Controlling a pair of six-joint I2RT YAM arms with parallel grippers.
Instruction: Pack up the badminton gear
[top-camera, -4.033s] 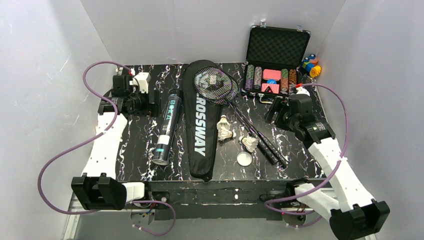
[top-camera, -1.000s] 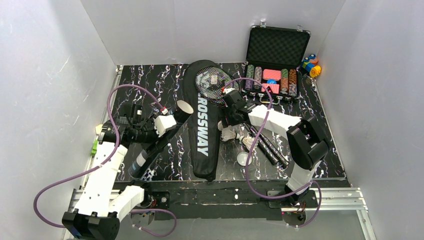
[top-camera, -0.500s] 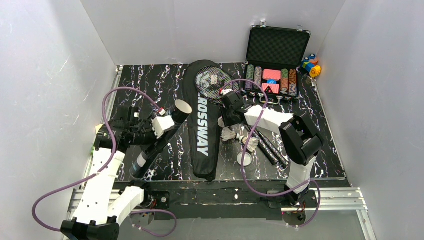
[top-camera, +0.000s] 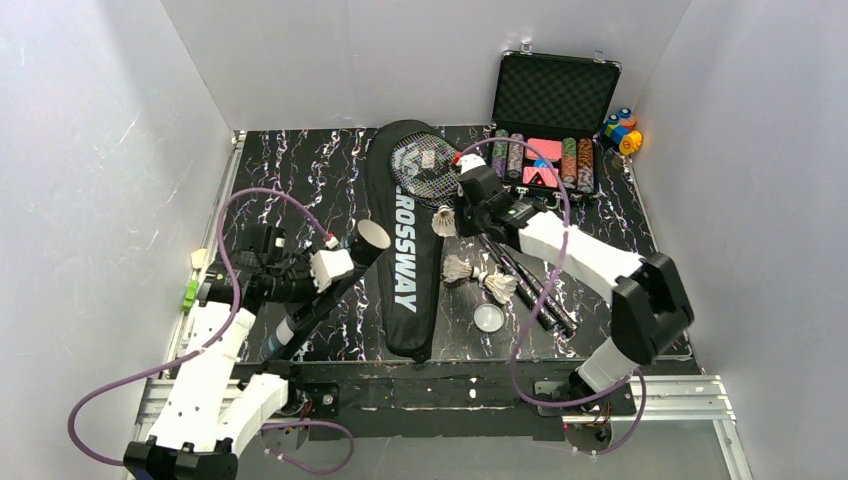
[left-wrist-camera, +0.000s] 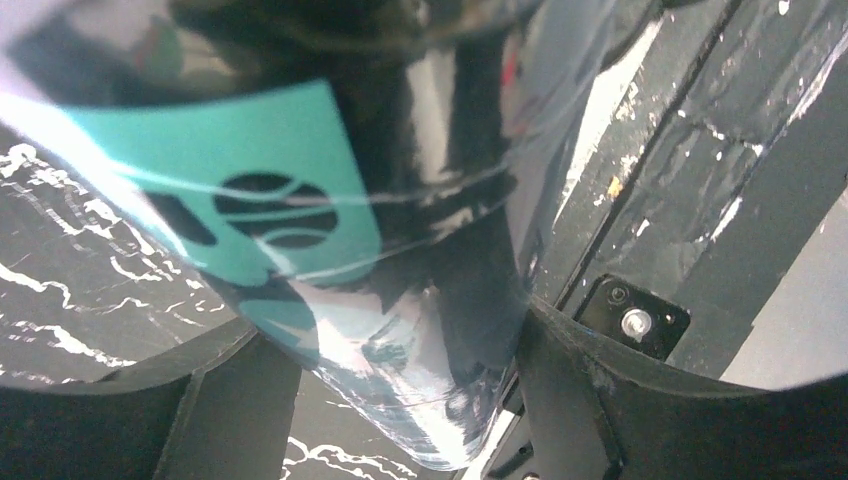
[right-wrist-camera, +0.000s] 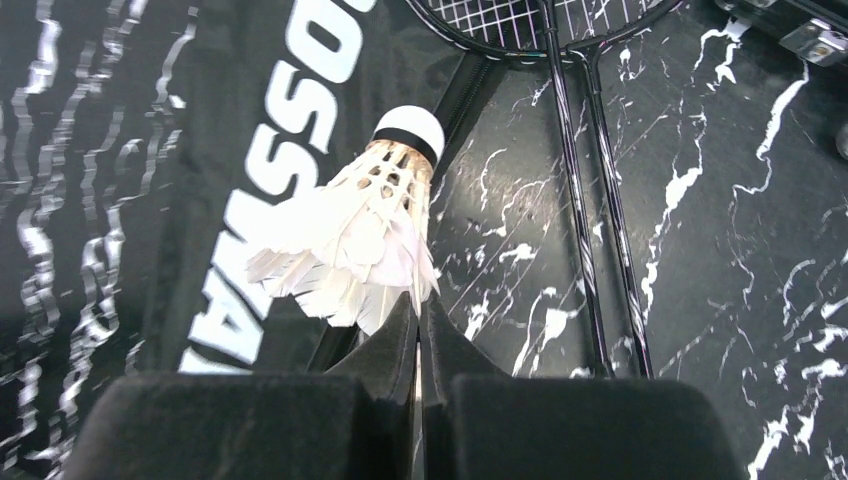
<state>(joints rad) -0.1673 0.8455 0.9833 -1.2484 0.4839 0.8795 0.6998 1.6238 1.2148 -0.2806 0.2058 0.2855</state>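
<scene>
My left gripper needs to lower the tube and turn it to face the shuttlecock in my right gripper (top-camera: 444, 222), because the tube's opening (top-camera: 374, 234) points steeply up.
My left gripper (top-camera: 330, 270) is shut on the long dark tube (top-camera: 318, 292), which is tilted with its open mouth (top-camera: 373, 235) raised toward the bag. In the left wrist view the teal-lettered tube (left-wrist-camera: 300, 220) fills the space between my fingers (left-wrist-camera: 590, 390). My right gripper (top-camera: 457, 213) is shut on the feather edge of a white shuttlecock (top-camera: 443, 222), lifted over the black CROSSWAY bag (top-camera: 400, 270); the right wrist view shows this shuttlecock (right-wrist-camera: 360, 230) cork-up at my gripper (right-wrist-camera: 420, 312). Two shuttlecocks (top-camera: 458, 268) (top-camera: 498, 287) lie beside two black racquets (top-camera: 425, 160). The round lid (top-camera: 488, 318) lies nearby.
An open black case of poker chips (top-camera: 545, 150) stands at the back right, with small coloured blocks (top-camera: 622, 130) beside it. The racquet handles (top-camera: 545, 300) run toward the right front. White walls enclose the black marbled table (top-camera: 300, 170).
My right gripper shut on the shuttlecock and lifted it off the table toward the back. My left arm picked up the tube.
</scene>
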